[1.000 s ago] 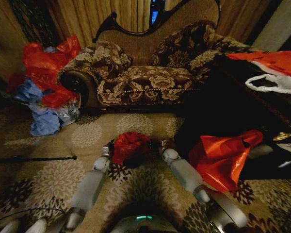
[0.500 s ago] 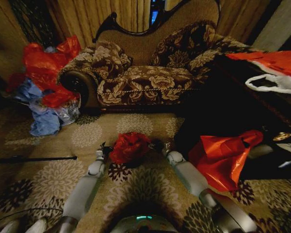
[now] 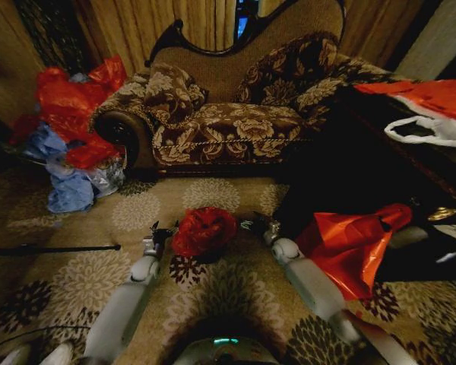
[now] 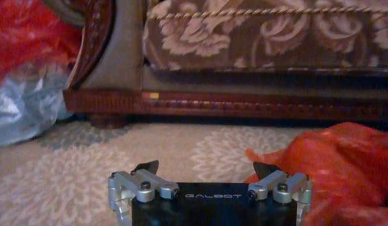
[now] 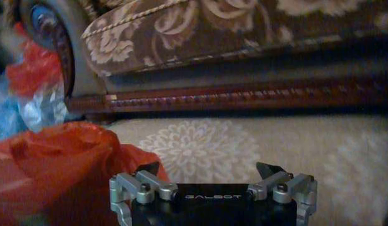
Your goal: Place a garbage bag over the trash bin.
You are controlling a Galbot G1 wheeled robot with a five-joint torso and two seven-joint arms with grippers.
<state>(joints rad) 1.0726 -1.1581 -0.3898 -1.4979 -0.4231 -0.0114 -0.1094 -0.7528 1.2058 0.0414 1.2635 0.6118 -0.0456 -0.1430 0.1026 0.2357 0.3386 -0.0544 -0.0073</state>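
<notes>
The garbage bag's loose [image 3: 204, 234], crinkled edge [image 3: 230, 225] spreads outward, so the garbage bag will bunch up in tight creases toward my left gripper when I pull it.
The garbage bag [image 3: 204, 230], red and crinkly, sits bunched over the trash bin [image 3: 210, 256]; just a dark sliver of the bin shows beneath it on the carpet. My left gripper [image 3: 158, 232] stands open beside the bag on its left, clear of it. My right gripper [image 3: 254, 224] stands open on the bag's right, also apart from it. In the left wrist view the left gripper [image 4: 206, 167] holds nothing, with the bag [image 4: 344, 165] off to one side. The right wrist view shows the right gripper [image 5: 209, 168] empty, next to the bag [image 5: 56, 160].
A patterned sofa [image 3: 228, 122] stands behind the bin. A heap of red and blue bags [image 3: 68, 144] lies at the left. A larger red-orange bag [image 3: 349, 247] leans against dark furniture [image 3: 380, 167] at the right. A thin black rod [image 3: 53, 248] lies on the carpet.
Both grippers have drawn away from the bag, the left one leftward and the right one rightward. The bag stays on the bin.
</notes>
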